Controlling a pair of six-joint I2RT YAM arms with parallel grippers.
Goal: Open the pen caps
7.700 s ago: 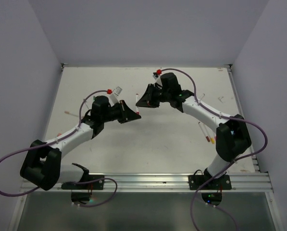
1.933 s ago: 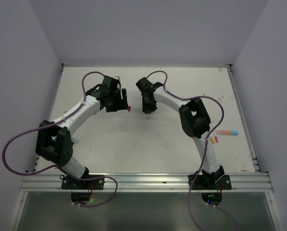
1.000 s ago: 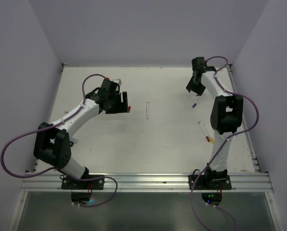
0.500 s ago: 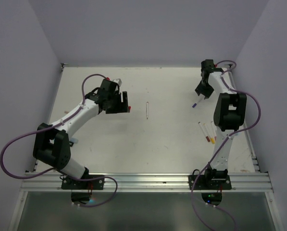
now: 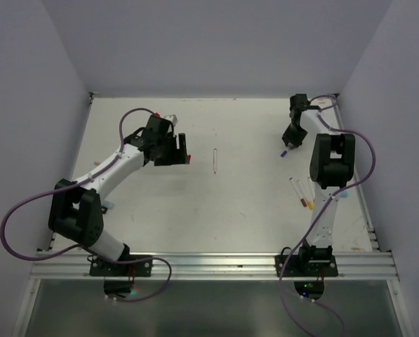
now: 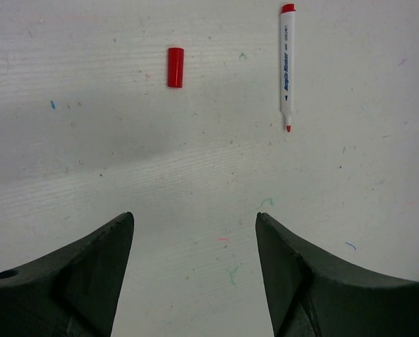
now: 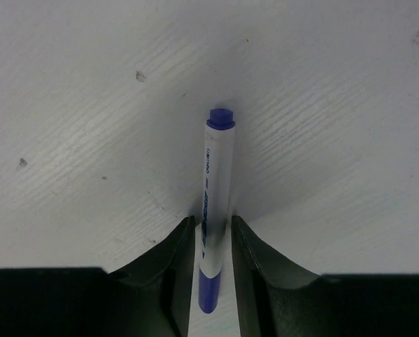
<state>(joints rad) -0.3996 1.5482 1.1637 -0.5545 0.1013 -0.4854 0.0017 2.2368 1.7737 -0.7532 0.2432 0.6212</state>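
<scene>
The blue cap (image 5: 283, 153) is a long way from my left gripper, so my right gripper should bring the pen over by its white body (image 7: 217, 179) for my left gripper to uncap.
A red pen cap (image 6: 175, 67) lies loose on the table beside an uncapped red-tipped pen (image 6: 287, 67). My left gripper (image 6: 193, 215) hovers open just short of them, nothing between its fingers. From above, that cap (image 5: 189, 158) sits at the left gripper (image 5: 183, 156), and the pen (image 5: 215, 161) lies to its right. At the far right, a white pen (image 7: 217, 168) lies on the table with its blue cap (image 7: 209, 295) towards the wrist. My right gripper (image 7: 213, 219) straddles it, jaws close on both sides with thin gaps; top view: right gripper (image 5: 287, 142).
Two more capped pens (image 5: 294, 191) (image 5: 309, 193) lie near the right arm's upright links, caps red and yellow. A pale pen (image 5: 97, 166) lies by the left edge. Walls close in the table at back and sides.
The right gripper has come down over the blue-capped pen and its jaws have narrowed around it. The left arm has drawn back and lower and its gripper has opened, and the red cap now lies loose on the table.
</scene>
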